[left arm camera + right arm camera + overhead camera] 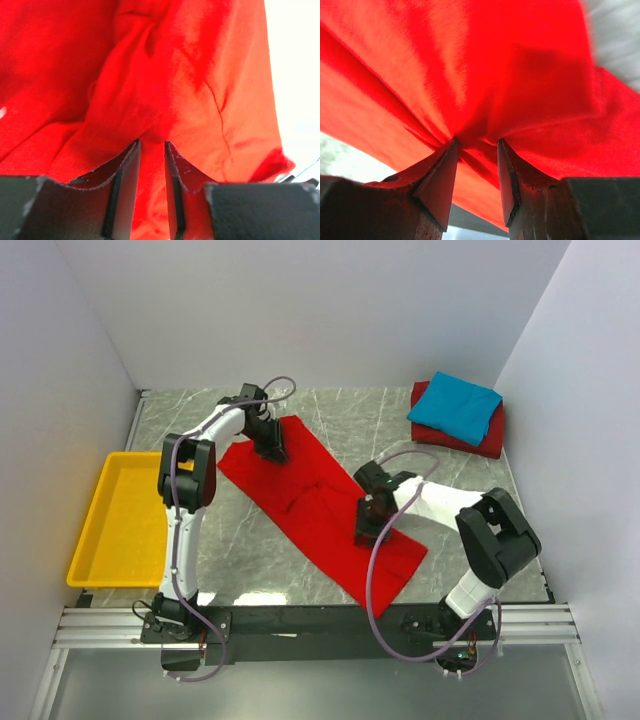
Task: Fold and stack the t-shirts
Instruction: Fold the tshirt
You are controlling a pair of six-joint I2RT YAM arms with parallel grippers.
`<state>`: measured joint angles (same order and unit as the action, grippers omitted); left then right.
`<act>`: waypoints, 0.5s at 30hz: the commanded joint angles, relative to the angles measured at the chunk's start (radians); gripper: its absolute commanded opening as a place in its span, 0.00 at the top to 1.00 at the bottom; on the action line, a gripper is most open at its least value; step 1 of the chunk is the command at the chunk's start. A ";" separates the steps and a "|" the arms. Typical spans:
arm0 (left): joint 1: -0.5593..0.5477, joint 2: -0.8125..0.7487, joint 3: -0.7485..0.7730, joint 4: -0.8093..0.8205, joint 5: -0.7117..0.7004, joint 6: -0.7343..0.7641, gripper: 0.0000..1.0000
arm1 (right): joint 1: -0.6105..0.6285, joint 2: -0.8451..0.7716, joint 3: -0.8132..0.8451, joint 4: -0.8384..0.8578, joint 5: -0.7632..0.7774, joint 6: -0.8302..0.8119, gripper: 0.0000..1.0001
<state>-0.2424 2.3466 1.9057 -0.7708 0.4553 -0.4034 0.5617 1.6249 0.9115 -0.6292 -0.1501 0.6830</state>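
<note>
The bright red t-shirt (306,498) is at a slant, with its lower end over the black rail (371,601). My left gripper and my right gripper need to turn it straight before they fold it.
The bright red t-shirt (320,505) lies in a long diagonal strip across the marble table. My left gripper (272,452) is at its far upper end; in the left wrist view (152,145) the narrow jaws have red cloth (190,75) filling the gap between them. My right gripper (366,532) sits on the lower half of the strip; in the right wrist view (477,142) the cloth (495,60) bunches between the fingers, with creases fanning out from the tips. A folded turquoise-blue t-shirt (455,408) rests on a folded darker red t-shirt (482,442) at the back right.
A yellow plastic tray (120,520) stands at the left edge of the table. White walls close in the left, back and right sides. A black rail with the arm bases runs along the near edge.
</note>
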 commanded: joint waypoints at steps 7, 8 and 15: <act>0.003 -0.004 0.193 0.008 0.014 0.051 0.65 | 0.153 -0.019 0.134 -0.144 0.107 0.138 0.55; 0.003 -0.013 0.222 0.007 0.017 0.043 0.64 | 0.153 -0.026 0.147 -0.159 0.119 0.135 0.55; 0.003 -0.176 0.101 0.048 0.037 -0.026 0.61 | 0.153 -0.125 0.150 -0.146 0.172 0.073 0.55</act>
<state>-0.2424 2.3123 2.0655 -0.7525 0.4603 -0.3943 0.7155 1.5696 1.0569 -0.7689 -0.0319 0.7830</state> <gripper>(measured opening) 0.389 0.450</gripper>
